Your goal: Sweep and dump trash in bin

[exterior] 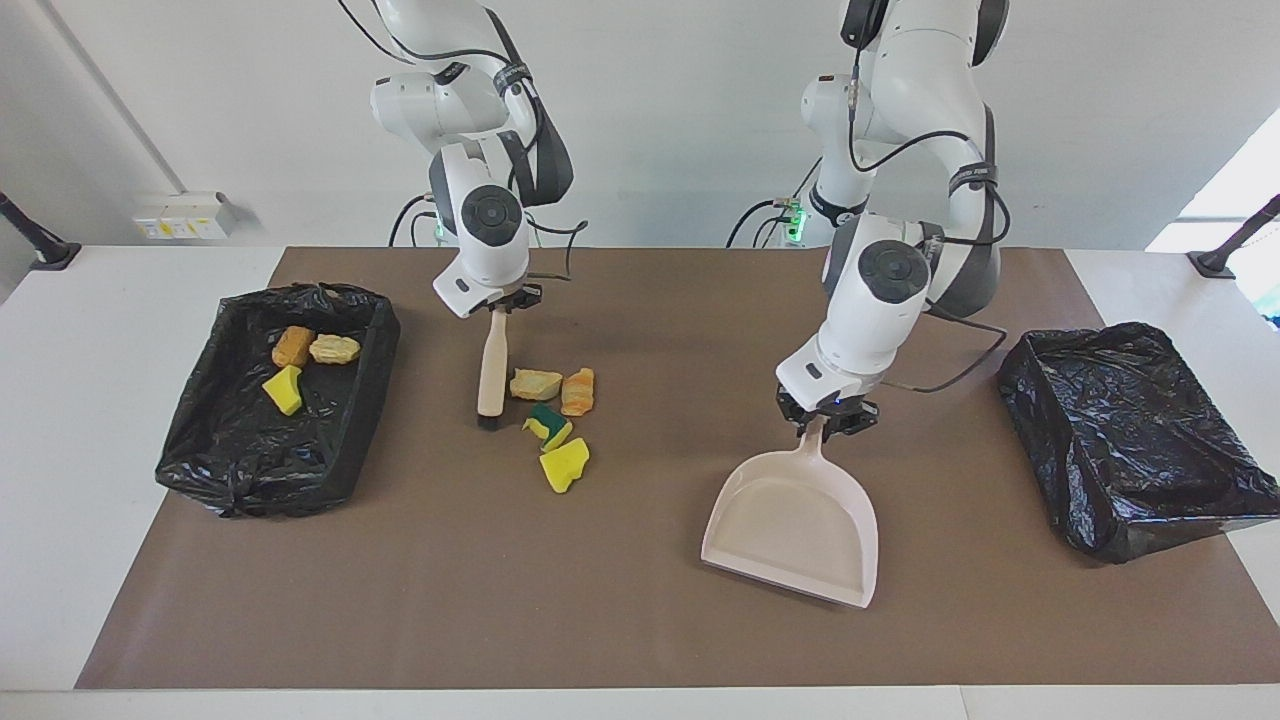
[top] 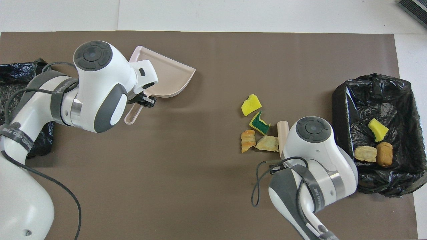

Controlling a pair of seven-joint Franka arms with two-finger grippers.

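Observation:
I should turn the dustpan toward the scraps [top: 260,124] with my left gripper before my right gripper sweeps them in, because the beige dustpan's opening [top: 168,59] faces past the trash scraps.
My left gripper [exterior: 825,420] [top: 141,101] is shut on the handle of the beige dustpan [exterior: 790,525] [top: 166,78], which sits askew with its mouth turned away from the robots. My right gripper [exterior: 498,300] is shut on the wooden brush [exterior: 491,375] [top: 282,133]. The brush's bristles are down at the mat beside the trash. Several trash scraps lie together: a tan chunk [exterior: 535,384] [top: 268,143], an orange chunk [exterior: 578,391] [top: 248,140], a green-yellow sponge [exterior: 549,425] [top: 259,122] and a yellow sponge [exterior: 566,465] [top: 251,104]. The black-lined bin [exterior: 200,440] [top: 347,100] at the right arm's end holds three scraps.
A second black-lined bin [exterior: 1130,440] [top: 13,75] stands at the left arm's end of the table. A brown mat [exterior: 450,600] covers the work area. Cables hang from both wrists.

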